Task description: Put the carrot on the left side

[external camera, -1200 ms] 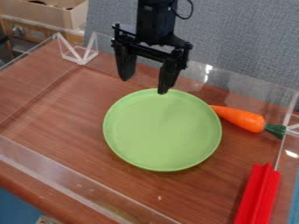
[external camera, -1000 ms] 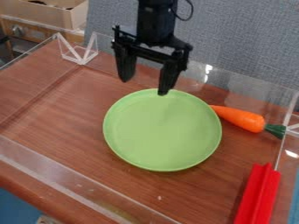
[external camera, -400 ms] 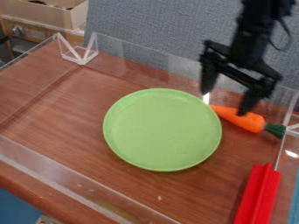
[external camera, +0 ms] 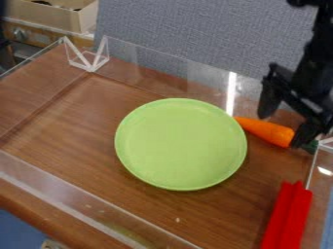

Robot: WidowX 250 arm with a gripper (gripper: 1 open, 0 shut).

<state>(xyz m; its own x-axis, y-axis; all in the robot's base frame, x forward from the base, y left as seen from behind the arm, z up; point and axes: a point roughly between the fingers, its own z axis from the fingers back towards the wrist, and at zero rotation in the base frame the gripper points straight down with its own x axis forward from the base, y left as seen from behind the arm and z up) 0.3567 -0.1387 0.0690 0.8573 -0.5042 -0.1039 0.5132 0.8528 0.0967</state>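
One finger of my gripper is hanging above the carrot's green top (external camera: 310,146). Next, I move the open fingers toward the plate and bring them down around the orange body (external camera: 271,132).
The orange carrot (external camera: 263,127) lies on the wooden table just right of the green plate (external camera: 130,126), its thin end toward the plate and its green top at the far right, partly hidden by a finger. My black gripper (external camera: 287,126) points down over the carrot, open, with one finger (external camera: 267,97) behind it near its middle and the other near its green tip. Nothing is gripped. The jaws hang low around the carrot; I cannot tell if they touch it.
Flat red bars (external camera: 289,218) lie at the front right corner. Low clear plastic walls (external camera: 78,199) ring the tabletop. A small clear plastic corner brace (external camera: 89,54) sits at the back left, with a cardboard box (external camera: 53,14) behind it.
The gripper swung from behind the plate to the right, dropped lower and rolled its wrist, now hanging low around the carrot. It stayed open. The carrot and plate have not moved.
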